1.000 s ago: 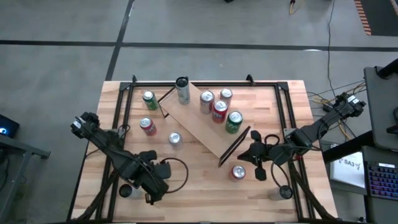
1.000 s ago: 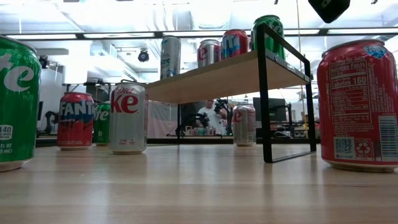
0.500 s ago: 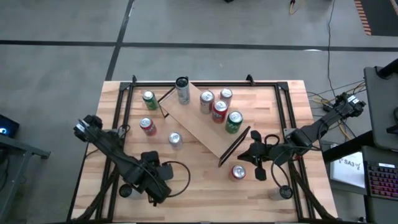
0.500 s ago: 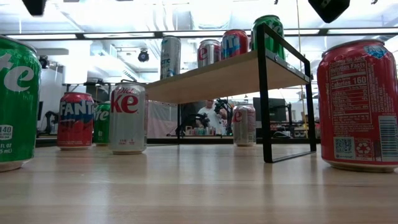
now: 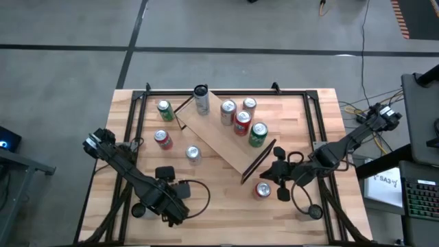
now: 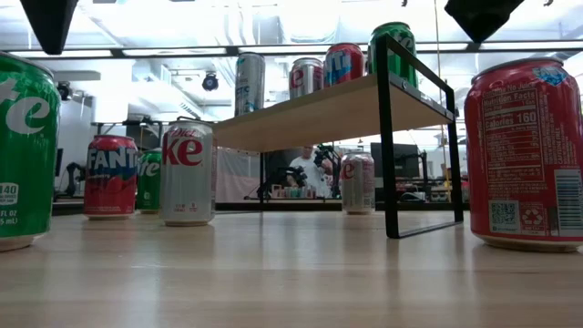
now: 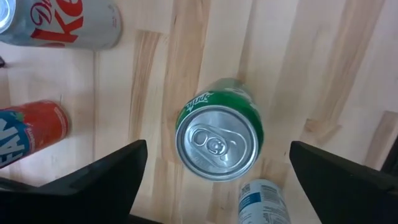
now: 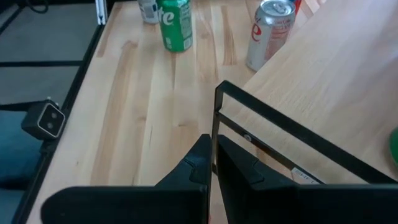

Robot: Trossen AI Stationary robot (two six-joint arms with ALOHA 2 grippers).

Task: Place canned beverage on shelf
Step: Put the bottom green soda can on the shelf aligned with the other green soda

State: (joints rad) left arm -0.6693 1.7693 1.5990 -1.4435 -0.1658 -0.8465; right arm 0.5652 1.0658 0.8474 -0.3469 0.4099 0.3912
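Note:
My left gripper should keep moving down until its fingers are on either side of the can's sides (image 6: 25,155) and then close, because the green can (image 7: 217,140) stands upright in the gap between its open fingers.
A green canned beverage (image 7: 217,137) stands upright on the table near its near left corner, large at the left in the low view (image 6: 23,150). My left gripper (image 7: 216,155) hangs over it pointing down, open, one finger on either side of the can's top and clear of it. In the high view the left gripper (image 5: 168,201) covers the can. The shelf (image 5: 226,134) stands slanted at mid-table on its black end frames and bears several cans. My right gripper (image 8: 210,171) is shut and hovers by the shelf's near right end frame (image 8: 273,121).
Loose on the table stand a green can (image 5: 164,110), a red Fanta can (image 5: 162,139), a silver Diet Coke can (image 5: 193,153) and a red can (image 5: 263,190) below my right gripper. A white-and-blue labelled cylinder (image 7: 258,199) stands close beside the green can.
My left gripper has come down toward the green can; one dark fingertip now reaches into the top left of the low view, where none showed a second ago.

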